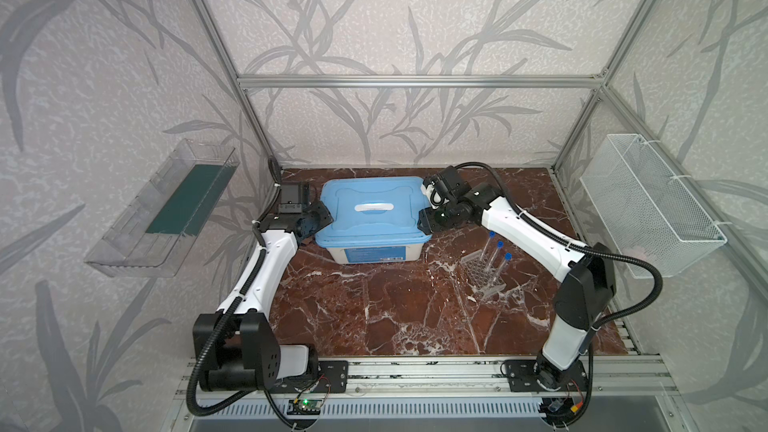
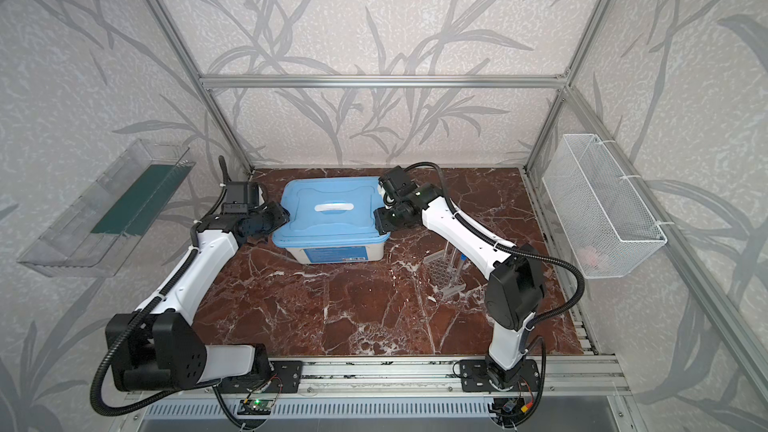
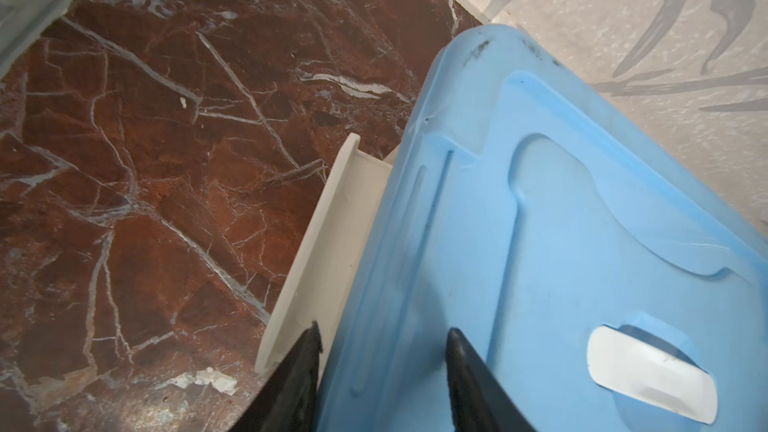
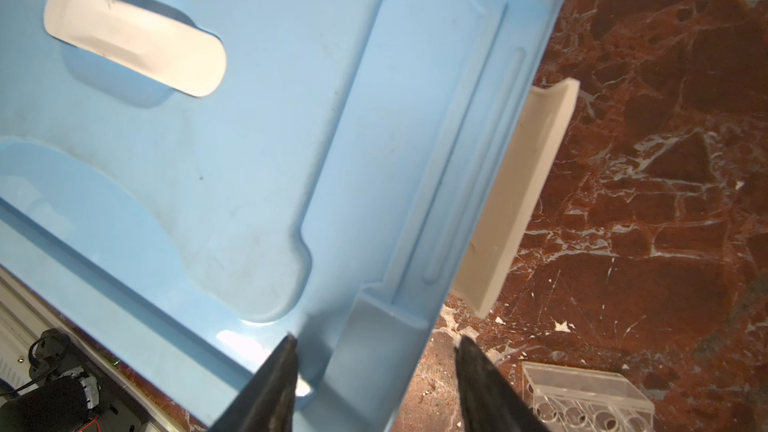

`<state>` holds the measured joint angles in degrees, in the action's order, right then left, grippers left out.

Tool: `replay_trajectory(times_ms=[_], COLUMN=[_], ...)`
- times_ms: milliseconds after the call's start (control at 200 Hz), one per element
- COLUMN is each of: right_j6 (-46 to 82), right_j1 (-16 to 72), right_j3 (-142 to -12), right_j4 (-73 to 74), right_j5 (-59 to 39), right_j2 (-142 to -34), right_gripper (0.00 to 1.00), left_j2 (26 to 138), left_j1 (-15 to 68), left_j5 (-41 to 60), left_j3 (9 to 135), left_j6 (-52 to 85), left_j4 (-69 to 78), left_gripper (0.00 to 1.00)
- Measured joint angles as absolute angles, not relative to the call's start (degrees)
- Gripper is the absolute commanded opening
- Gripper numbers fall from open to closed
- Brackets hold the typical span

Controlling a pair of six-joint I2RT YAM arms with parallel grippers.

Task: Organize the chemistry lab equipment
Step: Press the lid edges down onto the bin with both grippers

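Observation:
The robot's left gripper straddles the blue lid's rim while the white latch [image 3: 329, 244] sticks out below, so the robot should open the gripper and fold the latch up over the lid's rim [image 3: 404, 232].
A clear many-holed rack [image 1: 482, 274] [image 2: 446, 274] [image 4: 590, 396] stands on the marble at the right and holds three long blue-capped tubes [image 1: 494, 257], tilted. The right arm partly hides them in a top view. The white tub with its blue lid [image 1: 370, 209] [image 2: 332, 209] sits at the back middle. My left gripper [image 1: 322, 218] [image 3: 384, 329] is open astride the lid's left rim, one finger beside the white latch [image 3: 332, 243]. The right gripper [image 1: 424, 218] [image 4: 377, 338] is open astride the right rim, with one finger over the lid and one over the table.
A clear plastic bin [image 1: 162, 209] hangs on the left wall and a white wire basket [image 1: 648, 205] on the right wall. The tub's other white latch [image 4: 519, 201] sticks out toward the rack. Aluminium frame posts stand at the back corners.

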<state>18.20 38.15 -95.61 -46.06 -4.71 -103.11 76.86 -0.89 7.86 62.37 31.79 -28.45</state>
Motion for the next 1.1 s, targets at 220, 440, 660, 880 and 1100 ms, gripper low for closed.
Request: replay_trajectory(times_ms=[220,440,660,880,1100], right_j6=[18.44,18.48,18.39,18.37,18.33], right_j1=[37.58,35.77,35.29,35.29,35.29], right_j3=[-95.61,-96.4,-100.27,-100.33,-99.85], right_j4=[-46.57,-47.03,-48.47,-48.07,-46.96], right_j5=[-2.15,-1.48,-0.69,-0.47,-0.71], right_j2=[-102.85,-103.15,-106.13,-106.28,-106.3], right_gripper=[0.59,0.59,0.57,0.56,0.55], left_j2=[76.88,76.84,76.79,76.99,79.09], left_j1=[2.0,2.5,-0.16,-4.71,-4.56], left_j5=[8.03,8.49,10.9,13.67,18.87], left_j3=[60.93,60.64,61.43,61.91,58.67], left_j6=[33.26,34.28,31.83,31.55,33.47], left_j4=[-24.99,-24.62,-25.3,-22.59,-15.66], left_gripper=[0.45,0.58,0.85,0.9,0.91])
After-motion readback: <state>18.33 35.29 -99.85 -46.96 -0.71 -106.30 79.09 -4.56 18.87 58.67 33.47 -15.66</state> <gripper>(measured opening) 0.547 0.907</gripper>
